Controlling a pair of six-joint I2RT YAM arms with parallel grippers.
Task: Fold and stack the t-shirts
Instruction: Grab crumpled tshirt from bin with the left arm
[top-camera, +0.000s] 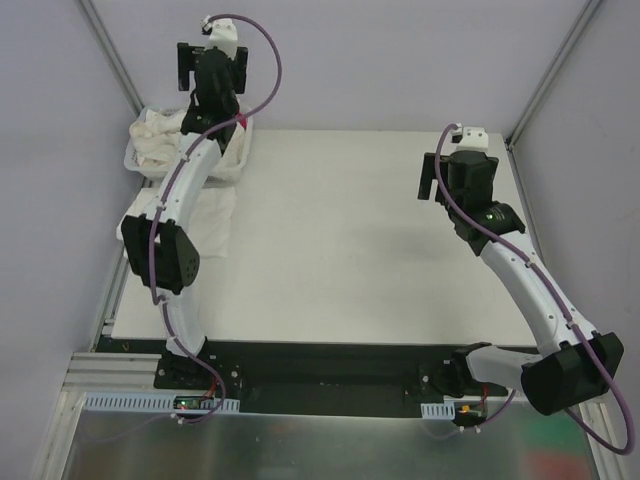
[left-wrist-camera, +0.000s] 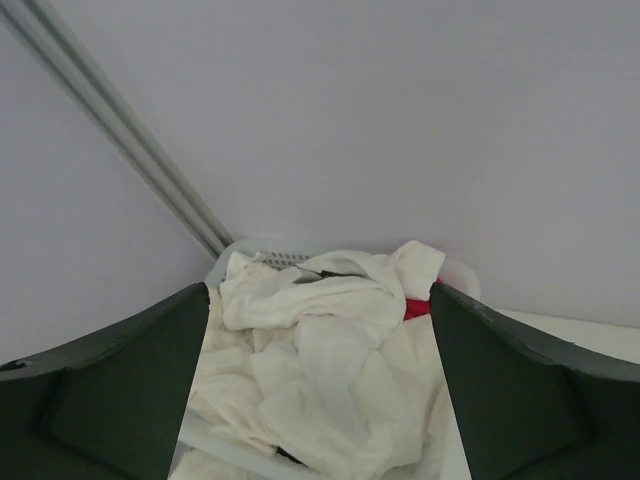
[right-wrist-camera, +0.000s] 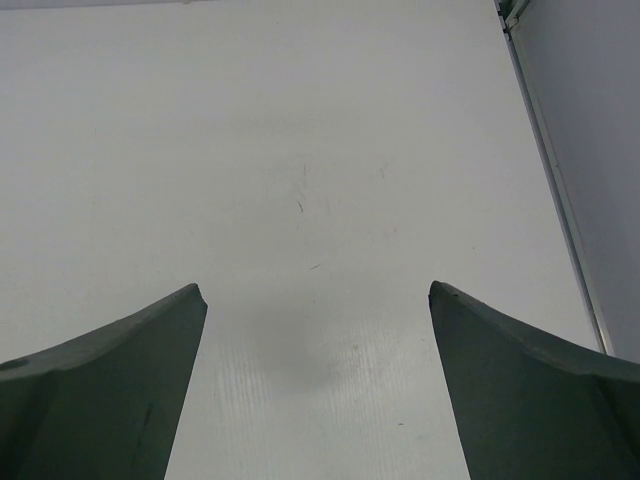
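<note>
I should keep lowering my left gripper's open fingers into the heap until they close on a fold (left-wrist-camera: 350, 430), because loose white t-shirt folds (left-wrist-camera: 335, 365) lie uncovered below them.
A crumpled heap of white t-shirts (left-wrist-camera: 320, 360) fills the white lattice basket (left-wrist-camera: 275, 258) in the table's back left corner. In the top view the heap (top-camera: 158, 135) spills over the basket, and more white shirt fabric (top-camera: 215, 215) lies on the table in front of it. My left gripper (left-wrist-camera: 318, 290) hangs open above the heap, touching nothing; from above it (top-camera: 212, 68) is raised high over the basket. My right gripper (right-wrist-camera: 316, 288) is open over bare table, holding nothing, and stands at the right side (top-camera: 450, 172).
A small red cloth (left-wrist-camera: 418, 308) pokes out at the heap's right side. The enclosure's walls and a metal corner post (left-wrist-camera: 120, 130) stand close behind the basket. The table's right edge (right-wrist-camera: 560, 210) runs near my right gripper.
</note>
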